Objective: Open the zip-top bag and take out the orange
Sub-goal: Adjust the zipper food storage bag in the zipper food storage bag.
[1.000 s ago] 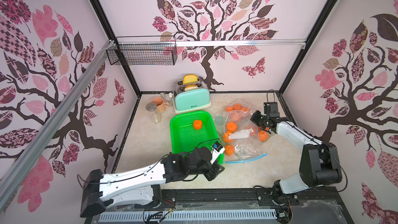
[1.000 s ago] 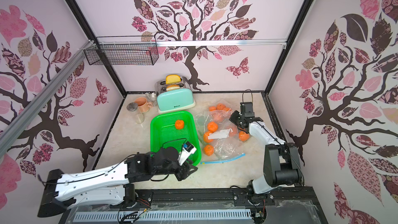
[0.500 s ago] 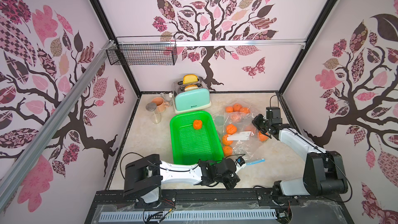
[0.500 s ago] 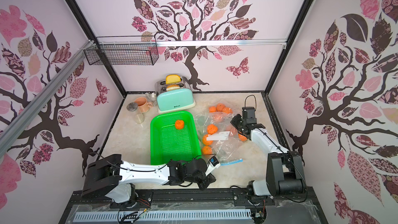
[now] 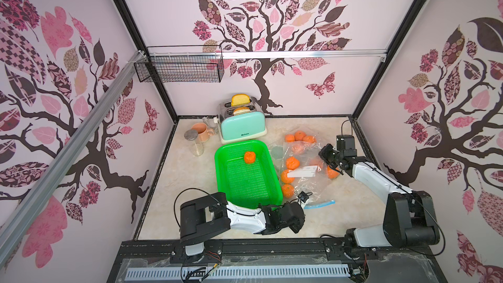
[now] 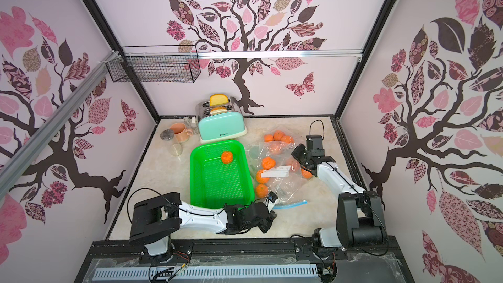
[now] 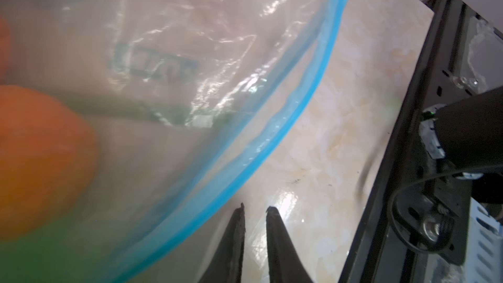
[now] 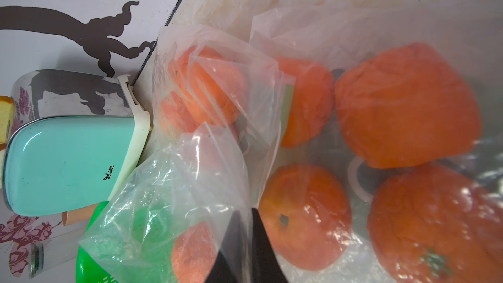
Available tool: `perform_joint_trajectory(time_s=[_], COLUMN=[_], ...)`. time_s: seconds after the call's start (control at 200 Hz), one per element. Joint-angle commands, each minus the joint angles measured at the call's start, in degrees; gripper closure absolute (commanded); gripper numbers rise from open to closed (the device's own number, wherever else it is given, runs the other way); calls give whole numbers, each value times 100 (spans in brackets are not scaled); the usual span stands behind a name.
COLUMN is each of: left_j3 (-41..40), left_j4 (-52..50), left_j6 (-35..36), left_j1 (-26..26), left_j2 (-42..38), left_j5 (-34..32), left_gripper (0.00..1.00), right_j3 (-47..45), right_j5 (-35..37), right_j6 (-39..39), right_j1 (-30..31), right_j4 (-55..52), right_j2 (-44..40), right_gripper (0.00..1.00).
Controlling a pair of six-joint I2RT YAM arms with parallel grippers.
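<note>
My left gripper should swing back, turn to the nearest orange (image 5: 287,191) and open at the bag's opening, since its narrow fingers point past the slanting blue zip strip (image 5: 320,205).
The clear zip-top bag (image 5: 310,186) lies right of the green basket with several oranges (image 5: 292,163) inside. Its blue zip strip (image 5: 322,203) faces the front edge. My left gripper (image 7: 255,208) is low over the table just outside the zip strip (image 7: 272,132). Its jaws stand a narrow gap apart with nothing between them. In both top views its body (image 5: 292,215) hides the fingers. My right gripper (image 8: 246,213) is shut on a fold of the bag's film (image 8: 190,164) at the bag's far right side (image 5: 325,156). Oranges (image 8: 304,216) lie right beside it.
A green basket (image 5: 269,159) holds one orange (image 5: 249,157). More oranges (image 5: 299,136) sit behind the bag, some under other plastic. A mint toaster (image 5: 242,129), pink mug (image 5: 202,132) and glass jar (image 5: 196,142) stand at the back. The black front rail (image 7: 435,104) is close to my left gripper.
My left arm swung from the basket's front corner down and right to the bag's zip strip, and its jaws narrowed. My right gripper stayed shut on the bag.
</note>
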Motion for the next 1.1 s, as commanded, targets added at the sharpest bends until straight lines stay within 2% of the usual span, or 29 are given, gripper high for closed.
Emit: perform_joint_trajectory(time_s=[0.0, 0.105, 0.28, 0.415, 0.505, 0.595, 0.79, 0.85, 1.025, 1.095], left_j3=[-415, -975, -1628, -2146, -2157, -1708, -808, -543, -97, -21], left_j4=[72, 128, -120, 75, 398, 553, 1406, 1461, 1356, 1348], left_j6=[-274, -460, -574, -641, -507, -269, -387, -383, -218, -228], left_j1=[372, 655, 677, 654, 328, -66, -150, -178, -177, -182], left_j2=[-450, -829, -1673, -2329, -2469, -2049, -465, -75, 547, 688], left_j5=[-328, -347, -339, 61, 173, 269, 1224, 1339, 842, 412], left_gripper=[79, 79, 79, 78, 76, 75, 80, 81, 82, 81], right_j3=[-33, 13, -12, -118, -177, -216, -245, -250, -270, -281], right_j5=[146, 148, 297, 392, 473, 480, 328, 354, 323, 326], right_j6=[-84, -106, -84, 113, 199, 251, 271, 245, 267, 262], right_j1=[-67, -72, -72, -72, -71, -72, -80, -81, -81, -81], right_j4=[-53, -90, -123, -109, -132, -114, -94, -102, -88, -111], right_j2=[-194, -199, -207, -193, -214, -217, -174, -182, -187, -192], right_gripper=[89, 89, 89, 88, 85, 82, 80, 79, 79, 79])
